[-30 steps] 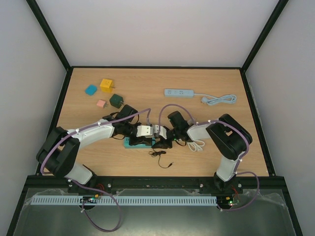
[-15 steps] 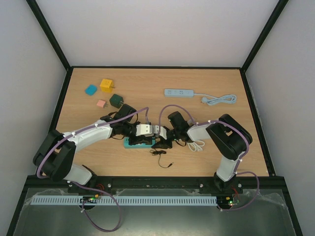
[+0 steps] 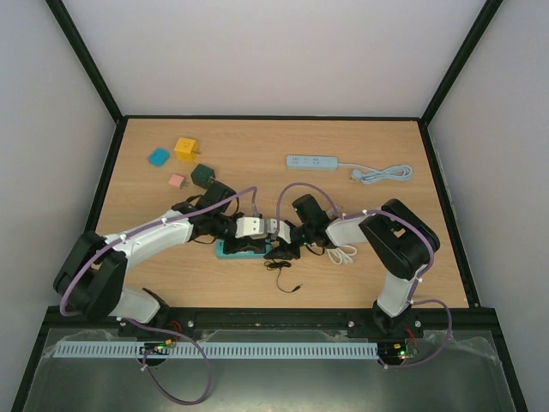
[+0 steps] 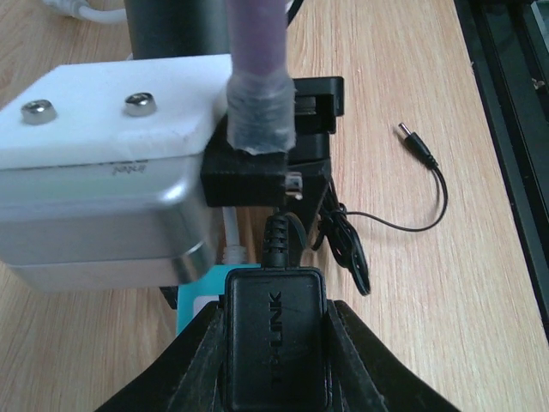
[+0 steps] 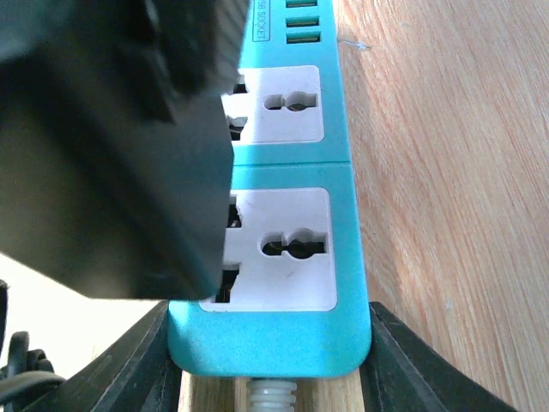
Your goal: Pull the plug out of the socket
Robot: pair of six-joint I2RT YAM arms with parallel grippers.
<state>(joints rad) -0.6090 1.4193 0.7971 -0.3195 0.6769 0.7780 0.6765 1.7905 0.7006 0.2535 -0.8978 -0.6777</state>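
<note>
My right gripper is clamping the teal socket strip (image 5: 270, 343), so my left gripper keeps pulling the black plug away to the open wood (image 3: 160, 204) by the pink adapter and lets go there.
A teal socket strip (image 3: 233, 249) lies on the wooden table between the two arms. In the left wrist view my left gripper (image 4: 276, 348) is shut on a black plug (image 4: 276, 330) marked TP-LINK, with a finger (image 4: 199, 360) pressed to each side. The strip (image 4: 196, 296) shows just beneath the plug. My right gripper (image 5: 273, 360) is shut on the cable end of the strip (image 5: 274, 339), its fingers (image 5: 137, 369) against both long sides. The plug (image 5: 103, 154) is a dark mass over the sockets' left part. Its pins are hidden.
A thin black cable with a barrel connector (image 3: 287, 280) trails from the plug toward the near edge. A white cable (image 3: 343, 254) coils by the right arm. A pale blue power strip (image 3: 311, 161) lies at the back, and several small coloured adapters (image 3: 184, 148) at the back left.
The left arm's shoulder and elbow have shifted slightly to the left. Both grippers have stayed where they were, on the plug and on the strip.
</note>
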